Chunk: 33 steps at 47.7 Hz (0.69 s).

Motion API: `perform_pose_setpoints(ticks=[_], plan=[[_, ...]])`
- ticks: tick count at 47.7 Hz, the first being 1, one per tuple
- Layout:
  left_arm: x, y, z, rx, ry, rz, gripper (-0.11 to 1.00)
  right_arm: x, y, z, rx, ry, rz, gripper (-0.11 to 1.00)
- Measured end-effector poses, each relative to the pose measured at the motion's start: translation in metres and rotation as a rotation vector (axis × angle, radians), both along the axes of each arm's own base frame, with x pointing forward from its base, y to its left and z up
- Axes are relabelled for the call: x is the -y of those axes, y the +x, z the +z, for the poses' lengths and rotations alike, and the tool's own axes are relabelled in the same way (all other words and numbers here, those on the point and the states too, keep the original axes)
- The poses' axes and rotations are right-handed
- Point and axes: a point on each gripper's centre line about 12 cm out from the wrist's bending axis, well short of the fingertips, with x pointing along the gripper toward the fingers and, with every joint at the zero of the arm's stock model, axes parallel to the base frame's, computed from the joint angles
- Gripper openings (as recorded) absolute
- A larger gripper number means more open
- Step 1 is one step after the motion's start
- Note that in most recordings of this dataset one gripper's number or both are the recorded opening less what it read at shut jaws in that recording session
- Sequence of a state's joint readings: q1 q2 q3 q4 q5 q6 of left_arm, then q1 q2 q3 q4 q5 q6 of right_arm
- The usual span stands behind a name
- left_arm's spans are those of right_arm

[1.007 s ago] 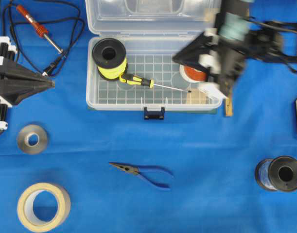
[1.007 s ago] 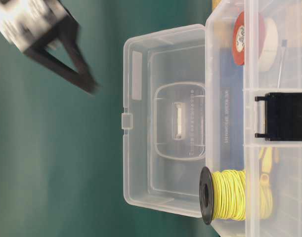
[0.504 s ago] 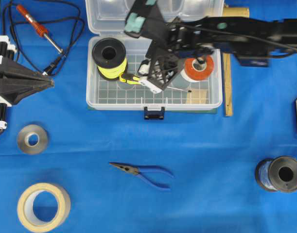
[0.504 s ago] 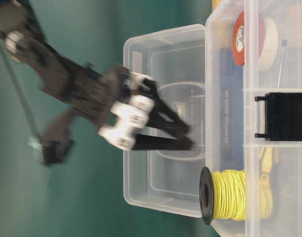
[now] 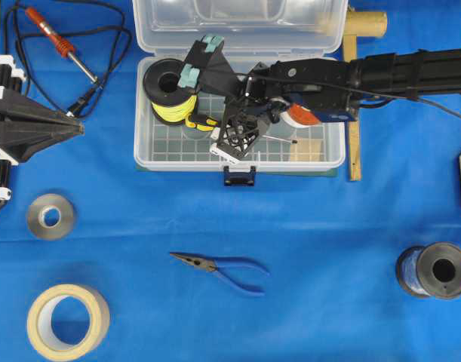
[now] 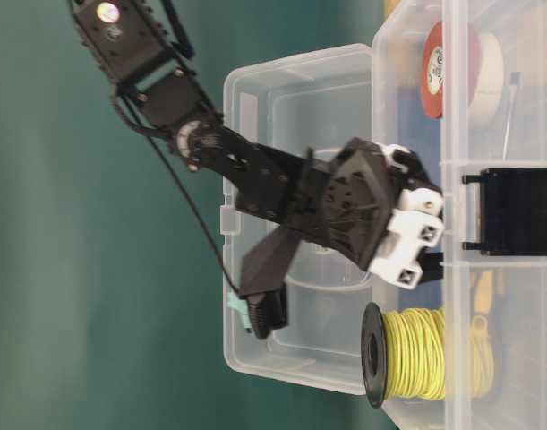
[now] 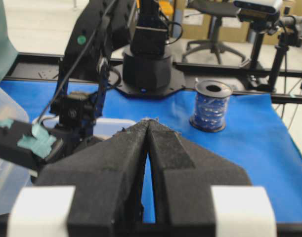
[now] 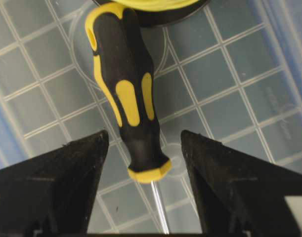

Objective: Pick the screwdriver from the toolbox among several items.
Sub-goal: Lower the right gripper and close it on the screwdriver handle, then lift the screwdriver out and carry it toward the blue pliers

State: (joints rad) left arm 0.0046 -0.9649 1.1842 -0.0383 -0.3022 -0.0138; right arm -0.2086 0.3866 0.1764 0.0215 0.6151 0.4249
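My gripper is going to lift the screwdriver (image 5: 204, 121), which should come free and leave the yellow wire spool in place, because the screwdriver handle's end (image 8: 108, 14) lies uncovered against the spool's rim.
The screwdriver (image 5: 199, 122) lies on the gridded floor of the clear toolbox (image 5: 142, 148), its yellow-and-black handle against the yellow wire spool (image 5: 168, 90). My right gripper (image 5: 233, 140) is down inside the box, open. In the right wrist view its fingers straddle the shaft end of the handle (image 8: 126, 94) without touching it; the gripper (image 8: 145, 136) is empty. The orange-and-white tape roll (image 5: 304, 115) and the wooden block (image 5: 306, 151) sit at the box's right end. My left gripper (image 5: 81, 130) is shut and empty at the table's left, as the left wrist view (image 7: 148, 122) shows.
The red soldering iron (image 5: 53, 38) with its cord lies at the back left. The blue-handled pliers (image 5: 222, 268) lie in front of the box. A grey tape roll (image 5: 50, 216), a masking tape roll (image 5: 68, 320) and a blue wire spool (image 5: 434, 270) stand around. The box lid (image 6: 300, 98) is open.
My right arm has swung left across the toolbox and come down over the screwdriver handle, jaws open. The left arm has not moved.
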Motion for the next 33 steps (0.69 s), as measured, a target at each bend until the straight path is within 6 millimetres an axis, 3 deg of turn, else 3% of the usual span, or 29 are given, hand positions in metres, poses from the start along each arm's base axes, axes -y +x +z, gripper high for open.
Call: perform_pose_setpoints(ticks=[6, 11, 24, 33], plan=[[0.000, 0.000, -0.001, -0.002, 0.000, 0.002, 0.00, 0.002, 0.005, -0.001, 0.016, -0.004, 0.002, 0.52], [0.000, 0.000, -0.001, -0.003, 0.002, 0.002, 0.00, 0.002, 0.005, -0.001, 0.015, -0.002, 0.000, 0.26], [-0.001, 0.000, -0.002, -0.006, 0.001, 0.003, 0.00, -0.001, -0.001, 0.007, -0.025, 0.006, 0.005, 0.26], [-0.001, 0.000, -0.002, -0.008, 0.001, 0.005, 0.00, -0.005, -0.013, 0.060, 0.005, 0.008, -0.005, 0.26]])
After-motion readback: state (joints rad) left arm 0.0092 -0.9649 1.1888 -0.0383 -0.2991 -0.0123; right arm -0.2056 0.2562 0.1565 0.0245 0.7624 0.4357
